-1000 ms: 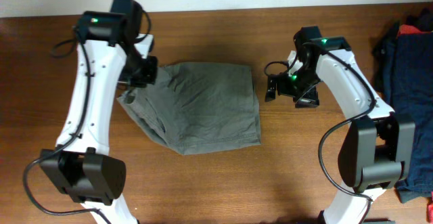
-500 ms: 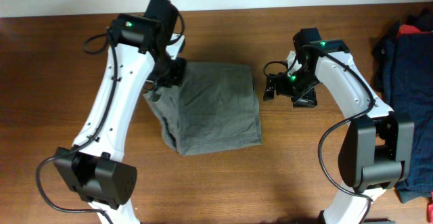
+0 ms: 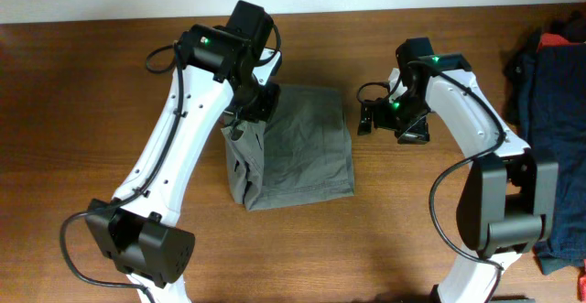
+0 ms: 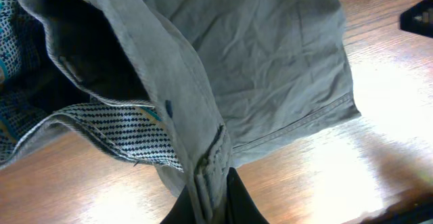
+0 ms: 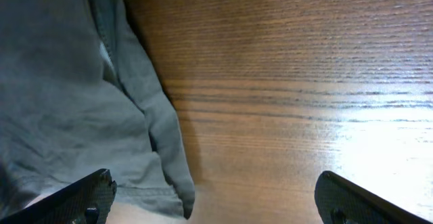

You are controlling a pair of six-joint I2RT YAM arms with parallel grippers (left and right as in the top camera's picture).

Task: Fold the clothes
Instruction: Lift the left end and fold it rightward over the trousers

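Observation:
The resting half of the shorts point(image 3: 309, 147) is flat next to the lifted waistband. My left gripper should keep going across and let go near the edge point(image 3: 345, 147) facing my right gripper.
The grey-olive shorts point(image 3: 302, 147) lie on the wooden table, their left part lifted and carried over the rest. My left gripper point(image 3: 245, 120) is shut on the waistband edge of the shorts point(image 4: 210, 163); the patterned inner lining shows in the left wrist view. My right gripper point(image 3: 368, 120) is open and empty just right of the shorts, above bare wood. The right wrist view shows the right edge of the shorts point(image 5: 67, 102) beside its open gripper point(image 5: 213, 204).
A pile of dark navy garments point(image 3: 558, 111) with a bit of red cloth point(image 3: 552, 39) lies at the table's right edge. A pale wall strip runs along the back. Bare wood point(image 3: 394, 221) surrounds the shorts.
My left gripper has moved to the right, dragging the left side of the shorts over the middle. The right arm has not moved.

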